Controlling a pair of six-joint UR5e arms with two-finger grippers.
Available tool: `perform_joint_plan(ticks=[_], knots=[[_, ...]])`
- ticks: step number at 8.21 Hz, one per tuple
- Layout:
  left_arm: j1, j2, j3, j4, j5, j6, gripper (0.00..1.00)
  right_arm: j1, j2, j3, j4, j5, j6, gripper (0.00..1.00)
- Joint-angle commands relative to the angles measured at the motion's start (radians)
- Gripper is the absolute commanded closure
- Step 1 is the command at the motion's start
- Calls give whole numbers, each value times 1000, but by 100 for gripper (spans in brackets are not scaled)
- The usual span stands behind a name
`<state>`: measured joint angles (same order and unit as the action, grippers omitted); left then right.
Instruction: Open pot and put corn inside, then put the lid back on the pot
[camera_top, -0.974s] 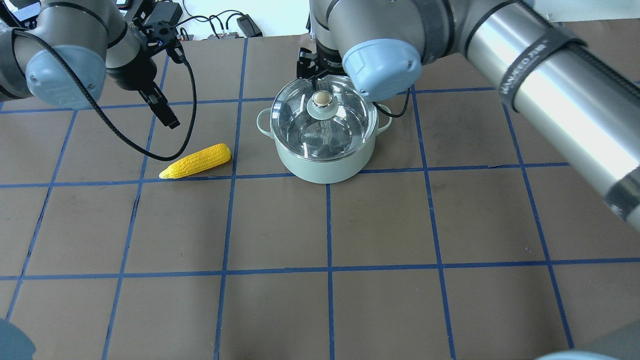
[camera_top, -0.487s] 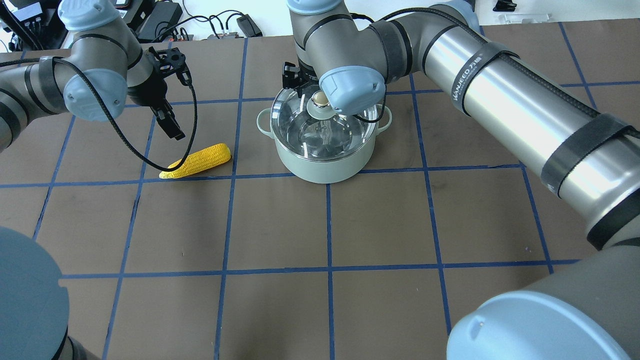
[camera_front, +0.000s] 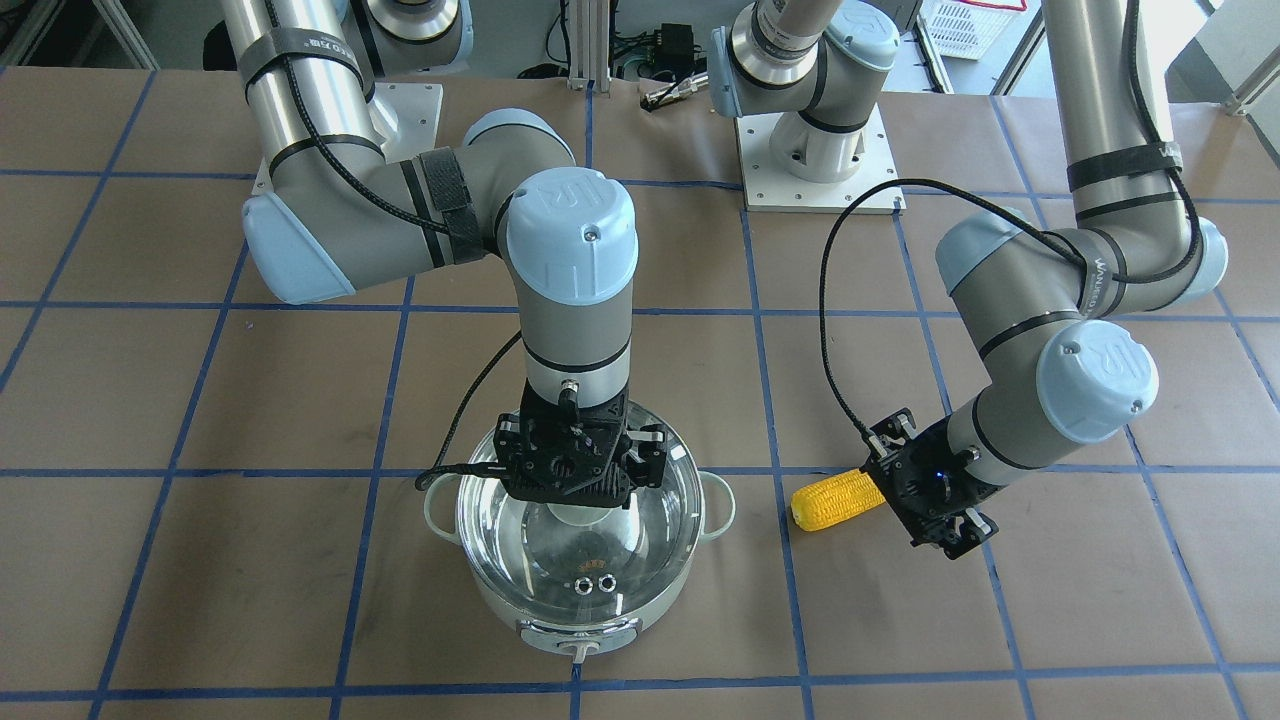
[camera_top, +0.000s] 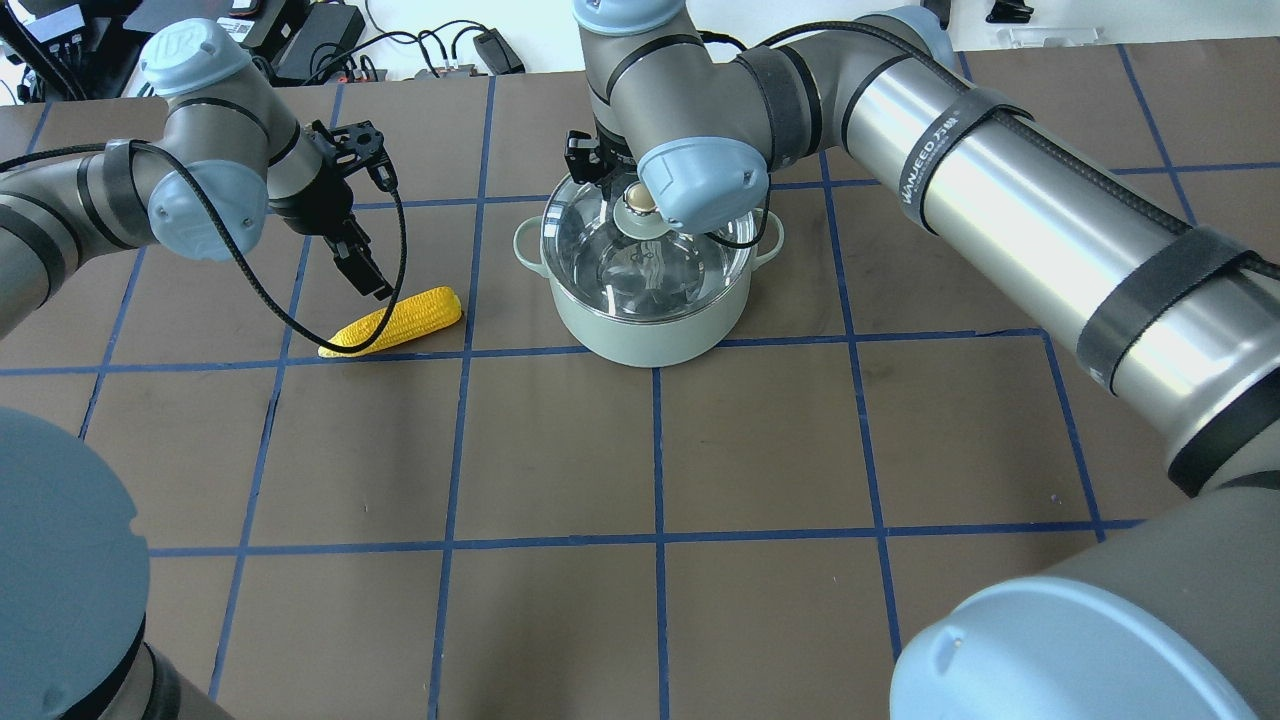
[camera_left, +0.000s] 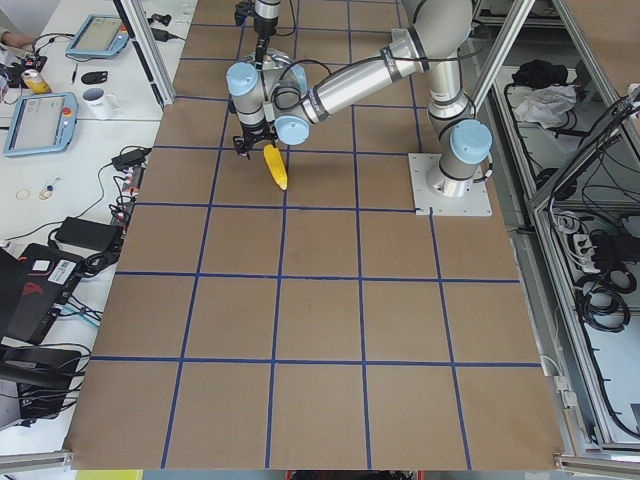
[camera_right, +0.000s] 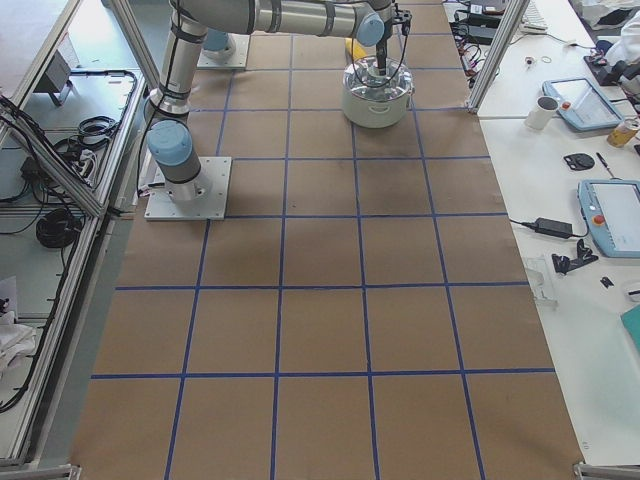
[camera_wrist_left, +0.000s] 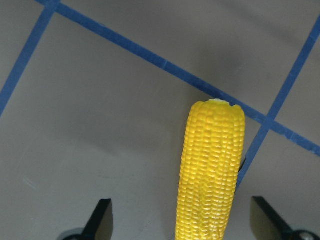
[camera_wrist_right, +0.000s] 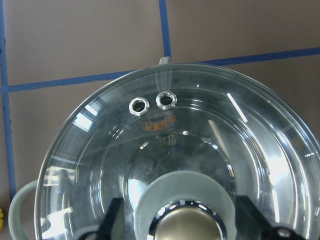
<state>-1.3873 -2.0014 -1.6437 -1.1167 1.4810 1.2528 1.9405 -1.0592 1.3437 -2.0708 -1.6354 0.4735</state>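
The pot (camera_front: 654, 608) should be empty when the robot lifts the glass lid off by its tan knob, since only shiny steel bottom (camera_wrist_right: 175, 152) can be seen through the lid.
The pot (camera_top: 640, 335) stands at the table's far middle with the glass lid (camera_top: 640, 265) on it. My right gripper (camera_wrist_right: 182, 220) is closing just above the lid, one finger on each side of the tan knob (camera_top: 640, 200), apart from it. It also shows in the front view (camera_front: 578, 505). The yellow corn (camera_top: 395, 322) lies flat on the table left of the pot. My left gripper (camera_top: 375, 285) is open and low over the corn. In the left wrist view the corn (camera_wrist_left: 212, 170) lies between the spread fingertips (camera_wrist_left: 102, 220), untouched.
A black cable (camera_top: 300, 320) from my left wrist hangs in a loop beside the corn's tip. Power bricks and cables (camera_top: 490, 45) lie along the far table edge. The arm bases (camera_front: 815, 150) stand on the robot's side.
My left gripper has come down and toward the corn, from far-left of it to just over it. My right gripper settled over the lid knob and is now closing.
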Motion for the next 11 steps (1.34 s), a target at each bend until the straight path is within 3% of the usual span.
perform_joint_plan(ticks=[1,3,5,6,8,11], knots=[[1,-26,-36,-2,-18,4,5,0,-7,3,6,5,22,66],[1,-40,-42,-3,12,0,6,0,-11,6,8,11,19,82],[1,-65,-51,3,13,-10,6,-14,-56,5,11,11,-2,84],[1,-65,-53,2,9,-12,6,-40,-106,5,68,12,-41,84],[-1,-66,-54,-5,8,-7,7,-147,-268,17,298,95,-153,90],[1,-74,-51,-3,12,3,35,-297,-502,141,461,97,-343,92]])
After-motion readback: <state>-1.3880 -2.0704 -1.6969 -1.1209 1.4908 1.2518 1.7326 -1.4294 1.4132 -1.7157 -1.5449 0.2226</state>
